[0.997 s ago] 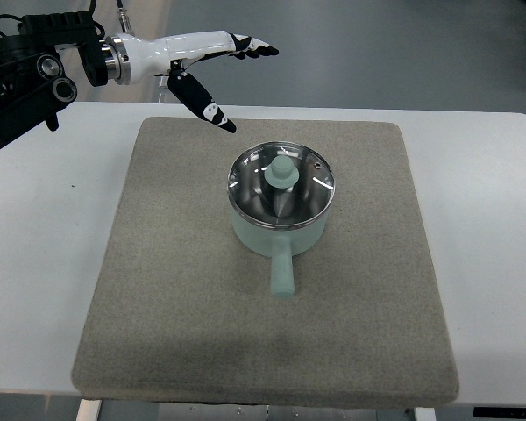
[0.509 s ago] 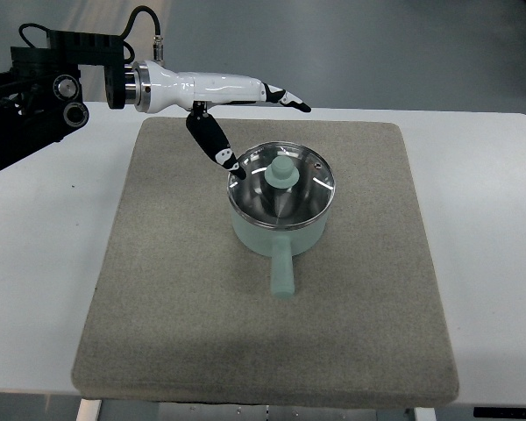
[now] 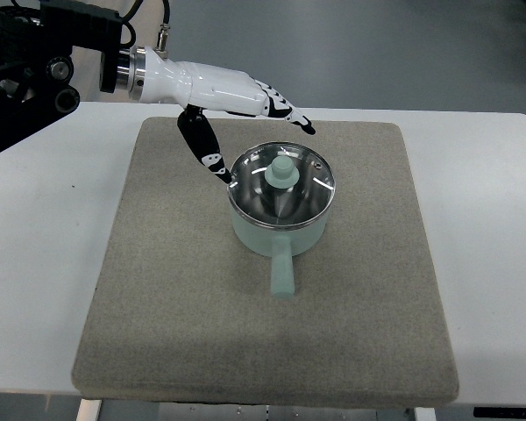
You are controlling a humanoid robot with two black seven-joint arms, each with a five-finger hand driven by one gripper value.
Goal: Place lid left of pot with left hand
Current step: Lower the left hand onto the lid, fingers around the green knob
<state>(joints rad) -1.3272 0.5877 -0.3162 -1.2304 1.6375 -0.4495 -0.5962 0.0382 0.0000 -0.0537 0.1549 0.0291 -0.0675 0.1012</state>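
My gripper is going to lift the glass lid away, and I should expect the mint-green pot (image 3: pixel 277 240) to be empty then, because shiny steel (image 3: pixel 281 206) shows through the lid.
A mint-green pot (image 3: pixel 280 230) stands near the middle of the grey mat (image 3: pixel 158 289), its handle pointing toward the near edge. A glass lid (image 3: pixel 309 186) with a mint knob (image 3: pixel 282 172) sits on it. My left hand (image 3: pixel 261 139) comes in from the upper left and hovers just behind and left of the pot. It is open, fingers stretched out over the lid's far rim and the thumb (image 3: pixel 212 160) hanging down beside the pot's left rim. Nothing is held.
The mat lies on a white table (image 3: pixel 491 263). The black arm housing (image 3: pixel 35 70) fills the upper left corner. Bare mat stretches left of the pot.
My left hand has moved right and nearer, from behind the mat's far edge to the pot's left rim, with the fingers tilting downward. The pot and lid have not moved.
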